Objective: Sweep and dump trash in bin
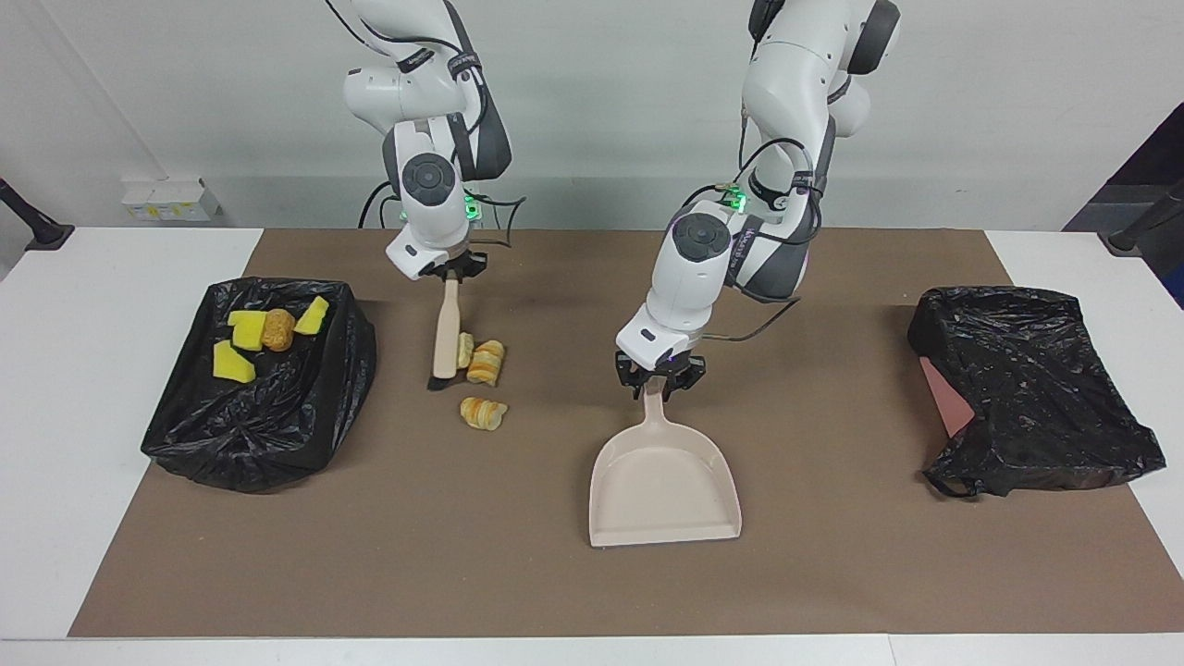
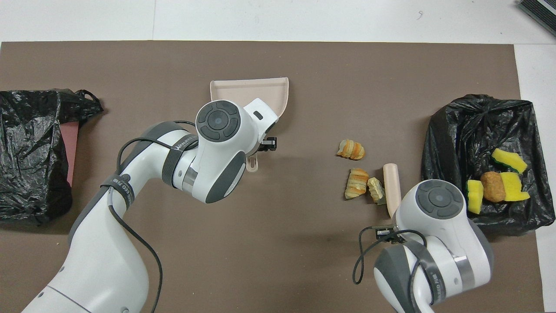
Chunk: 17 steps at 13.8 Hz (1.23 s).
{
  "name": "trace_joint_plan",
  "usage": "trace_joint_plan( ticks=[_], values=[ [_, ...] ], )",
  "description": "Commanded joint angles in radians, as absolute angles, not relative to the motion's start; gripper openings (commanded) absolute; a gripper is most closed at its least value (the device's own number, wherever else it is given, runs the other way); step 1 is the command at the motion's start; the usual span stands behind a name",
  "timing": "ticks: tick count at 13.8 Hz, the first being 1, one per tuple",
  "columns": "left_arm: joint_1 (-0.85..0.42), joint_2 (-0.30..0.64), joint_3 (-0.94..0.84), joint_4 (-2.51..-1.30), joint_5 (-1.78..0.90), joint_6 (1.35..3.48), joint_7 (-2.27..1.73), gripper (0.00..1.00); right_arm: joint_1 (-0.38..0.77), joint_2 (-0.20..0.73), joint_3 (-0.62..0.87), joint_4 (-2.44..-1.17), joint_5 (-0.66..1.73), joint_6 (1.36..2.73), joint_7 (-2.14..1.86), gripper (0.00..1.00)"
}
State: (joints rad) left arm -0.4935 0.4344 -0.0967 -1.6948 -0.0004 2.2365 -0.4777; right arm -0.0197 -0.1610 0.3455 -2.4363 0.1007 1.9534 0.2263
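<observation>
Next, my left gripper turns the dustpan's open edge (image 1: pixel 666 540) toward the bread-like pieces (image 1: pixel 485 372) before my right gripper sweeps, because that edge points past the trash pieces.
Three striped bread-like trash pieces (image 1: pixel 486 362) (image 2: pixel 357 182) lie on the brown mat between the dustpan and the black-lined bin (image 1: pixel 305 416) (image 2: pixel 451 130) at the right arm's end. Yellow-green sponge bits (image 1: pixel 233 363) and a brown lump (image 1: pixel 277 329) lie in that bin. My right gripper (image 1: pixel 450 274) is shut on the top of the brush (image 1: pixel 447 328) (image 2: pixel 391 187), whose head rests on the mat against the pieces on their bin side. My left gripper (image 1: pixel 657 381) is shut on the handle of the beige dustpan (image 1: pixel 664 481) (image 2: pixel 243 93), which lies flat.
A second black bag (image 1: pixel 1027 388) (image 2: pixel 30 143) with a pink edge showing sits at the left arm's end of the table. The brown mat (image 1: pixel 462 555) covers most of the white table.
</observation>
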Motion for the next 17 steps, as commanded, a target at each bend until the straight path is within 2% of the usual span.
trace_joint_plan(
  ticks=[1,4,7,11,14,16,17],
  values=[
    [-0.488,0.393,-0.087,-1.697,0.02,2.166,-0.398,0.0,0.004,-0.137,0.35,-2.41,0.193,1.965,0.173,0.0],
    [-0.436,0.312,-0.087,-1.735,0.018,2.057,-0.159,0.0,0.038,-0.115,0.348,-2.336,0.227,1.944,0.224,0.0],
    [-0.405,0.178,-0.084,-1.892,0.02,2.055,0.0,0.0,0.02,-0.169,0.336,-2.267,0.192,1.84,0.215,0.0],
    [-0.371,0.002,-0.084,-2.107,0.018,2.069,0.245,0.0,0.0,-0.181,0.337,-2.257,-0.091,1.854,0.092,0.0],
    [-0.371,-0.075,-0.084,-2.219,0.018,2.069,0.415,0.0,-0.035,-0.137,0.337,-2.226,-0.269,1.867,-0.082,0.0],
    [-0.371,-0.095,-0.084,-2.243,0.018,2.037,0.555,0.0,-0.092,-0.106,0.337,-2.205,-0.324,1.939,-0.188,0.0],
    [-0.373,-0.097,-0.086,-2.243,0.018,2.028,0.596,0.0,-0.104,-0.044,0.337,-2.153,-0.343,1.934,-0.189,0.0]
  ],
)
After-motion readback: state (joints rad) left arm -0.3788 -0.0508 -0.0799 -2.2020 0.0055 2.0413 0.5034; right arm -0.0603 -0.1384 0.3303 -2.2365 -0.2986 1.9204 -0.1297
